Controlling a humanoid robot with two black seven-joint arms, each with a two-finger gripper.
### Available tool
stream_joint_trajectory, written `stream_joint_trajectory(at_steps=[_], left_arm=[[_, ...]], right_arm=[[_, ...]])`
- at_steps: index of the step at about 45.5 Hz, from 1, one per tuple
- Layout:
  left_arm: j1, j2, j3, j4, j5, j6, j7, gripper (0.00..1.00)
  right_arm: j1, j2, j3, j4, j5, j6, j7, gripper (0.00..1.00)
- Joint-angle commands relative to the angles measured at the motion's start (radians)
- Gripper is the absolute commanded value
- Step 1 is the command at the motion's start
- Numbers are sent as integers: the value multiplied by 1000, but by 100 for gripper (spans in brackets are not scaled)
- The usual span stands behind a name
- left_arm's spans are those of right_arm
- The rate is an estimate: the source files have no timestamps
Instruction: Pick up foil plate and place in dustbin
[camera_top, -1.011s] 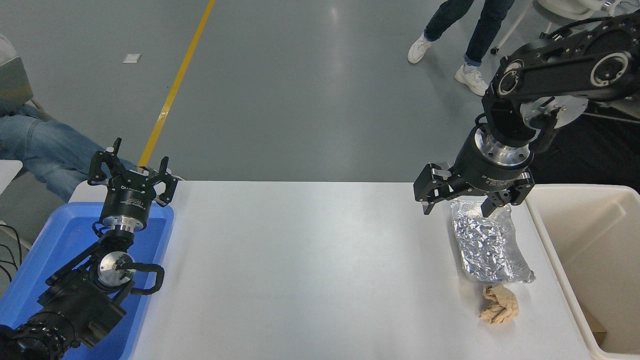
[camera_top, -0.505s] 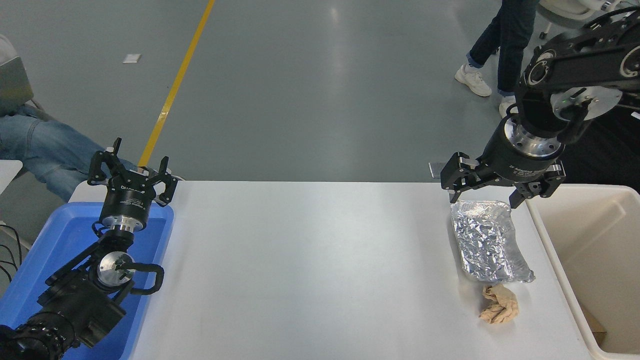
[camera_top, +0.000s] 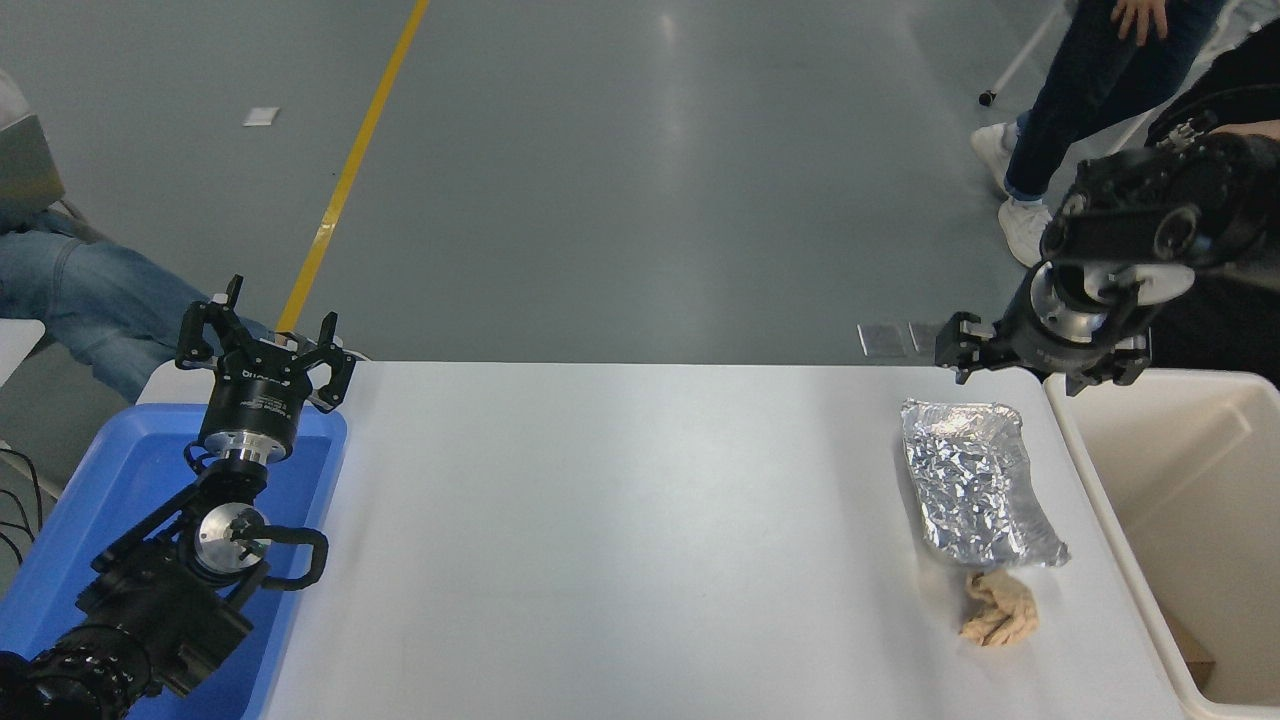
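My gripper will lift the foil plate (camera_top: 974, 480) by its edge, and the plate will stay spread in its tray shape because a flared rim (camera_top: 1041, 546) goes around the crinkled silver middle.
The foil plate (camera_top: 975, 482), a shiny crinkled silver tray, lies flat on the white table (camera_top: 620, 540) near its right edge. The cream dustbin (camera_top: 1180, 520) stands just right of it, beside the table. My right gripper (camera_top: 1040, 368) is open and empty, above the table's far right corner, behind the plate's far end and apart from it. My left gripper (camera_top: 262, 345) is open and parked over the blue tray at the lower left.
A crumpled tan paper ball (camera_top: 998, 610) lies just in front of the plate's near end. A blue tray (camera_top: 90, 520) sits at the table's left. A person's legs (camera_top: 1070, 110) stand at top right; another person sits at far left.
My right gripper has drawn back and to the right, from over the plate's far end to behind the table's far right corner. The plate stays on the table. The standing person walked right.
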Motion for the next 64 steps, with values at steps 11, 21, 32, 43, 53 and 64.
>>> stream_joint_trajectory(at_steps=[11,21,32,43,53,64], left_arm=[[0,0,0,0,0,0,0,99],[0,0,0,0,0,0,0,99],[0,0,0,0,0,0,0,99],[0,0,0,0,0,0,0,99],[0,0,0,0,0,0,0,99],[0,-2,0,0,0,0,0,99]], right_arm=[[-435,89,25,-359,-133,-153,7,100],[-536,89,30,-420,-133,-188,8,100],[-587,89,59,-425,-135,-257,10,100],[-634,89,59,-466,-135,-292,10,100],[-661,89,59,-479,-135,-326,10,100],[-702,89,67,-497,-135,-360,13,98]])
